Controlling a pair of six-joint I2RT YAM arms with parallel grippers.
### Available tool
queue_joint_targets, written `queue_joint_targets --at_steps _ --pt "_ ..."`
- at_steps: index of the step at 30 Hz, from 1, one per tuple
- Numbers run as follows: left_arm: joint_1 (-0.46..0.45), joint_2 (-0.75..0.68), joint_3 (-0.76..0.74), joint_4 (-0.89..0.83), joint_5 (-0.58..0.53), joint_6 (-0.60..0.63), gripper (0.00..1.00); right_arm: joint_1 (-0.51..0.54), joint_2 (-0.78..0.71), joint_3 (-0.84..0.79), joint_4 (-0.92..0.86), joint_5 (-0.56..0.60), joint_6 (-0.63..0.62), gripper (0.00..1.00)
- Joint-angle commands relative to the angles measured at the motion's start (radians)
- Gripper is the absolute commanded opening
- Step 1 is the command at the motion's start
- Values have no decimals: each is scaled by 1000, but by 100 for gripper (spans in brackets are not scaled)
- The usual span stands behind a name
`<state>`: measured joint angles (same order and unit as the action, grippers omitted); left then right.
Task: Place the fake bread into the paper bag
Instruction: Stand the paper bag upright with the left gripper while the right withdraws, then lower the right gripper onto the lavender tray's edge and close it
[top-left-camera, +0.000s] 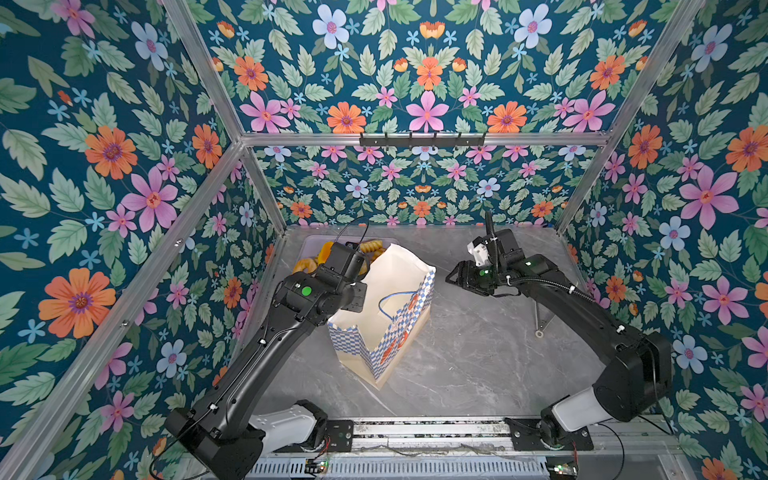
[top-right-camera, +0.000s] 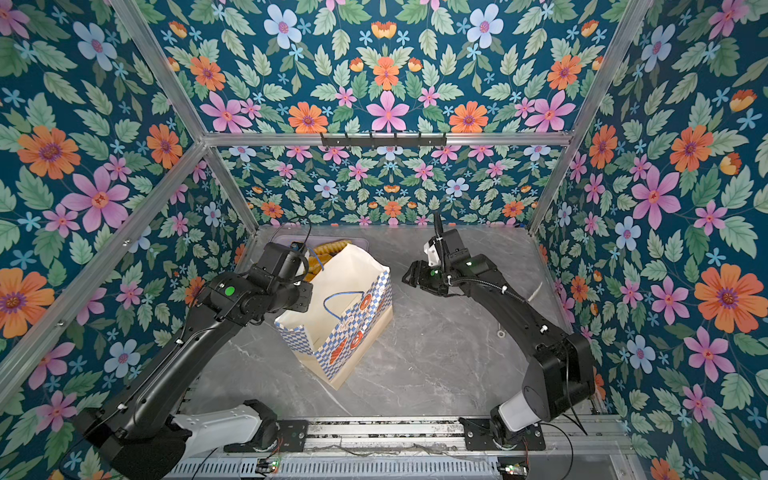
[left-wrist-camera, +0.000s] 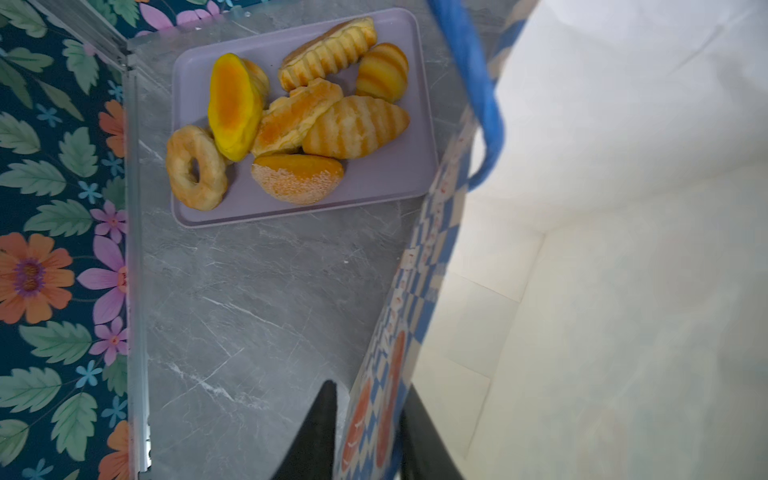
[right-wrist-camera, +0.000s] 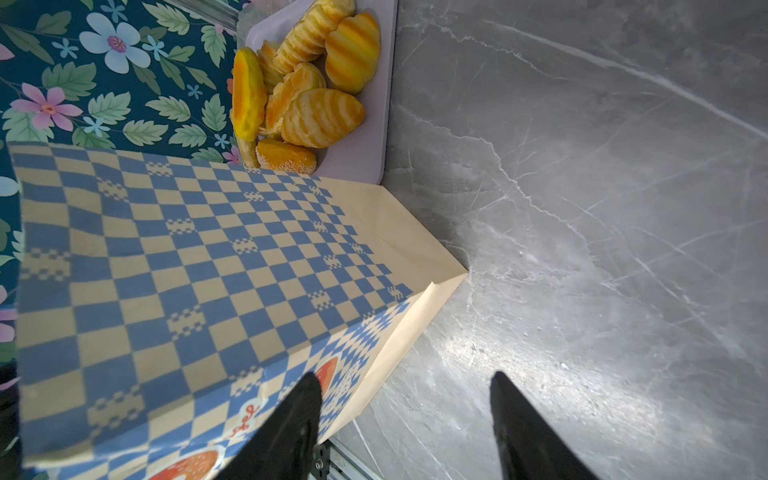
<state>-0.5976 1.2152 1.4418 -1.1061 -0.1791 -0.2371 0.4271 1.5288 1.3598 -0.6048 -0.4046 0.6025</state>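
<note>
The paper bag (top-left-camera: 387, 262) is in the way of the lilac tray, so my right gripper should first take hold of the tray's loose end (right-wrist-camera: 387, 112) and pull it clear of the bag.
The paper bag (top-left-camera: 397, 332) (top-right-camera: 353, 332) stands open near the middle of the grey table, blue-and-white checkered outside and white inside. My left gripper (left-wrist-camera: 370, 388) is shut on its left wall (left-wrist-camera: 415, 270), one finger outside and one inside. The fake bread (left-wrist-camera: 353, 124) (right-wrist-camera: 320, 116), several glossy golden pastries with a ring donut (left-wrist-camera: 195, 166) among them, lies piled on a lilac tray (left-wrist-camera: 374, 191) behind the bag at the back left. My right gripper (top-left-camera: 455, 276) (right-wrist-camera: 403, 376) hovers open to the right of the bag, nothing between its fingers.
The tray (top-left-camera: 309, 243) sits close to the back-left corner of the flowered walls. A pair of metal tongs (top-left-camera: 540, 328) lies on the table under the right arm. An aluminium rail (top-left-camera: 428, 428) runs along the front edge.
</note>
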Motion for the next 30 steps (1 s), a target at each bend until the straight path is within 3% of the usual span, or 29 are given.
queue_joint_targets --at_steps 1,4,10,22,30 --pt "3 23 34 -58 104 -14 12 -6 28 34 -2 -14 -17 64" --pt "3 37 45 -117 161 -49 0 -13 68 72 -1 -13 -18 63" --pt "3 6 40 -206 175 -127 0 -26 181 165 14 -9 -6 61" --pt "6 -50 53 -381 -12 -284 0 -1 458 395 60 -62 51 53" --pt "123 -88 19 -378 -84 -314 0 69 631 578 -14 11 33 50"
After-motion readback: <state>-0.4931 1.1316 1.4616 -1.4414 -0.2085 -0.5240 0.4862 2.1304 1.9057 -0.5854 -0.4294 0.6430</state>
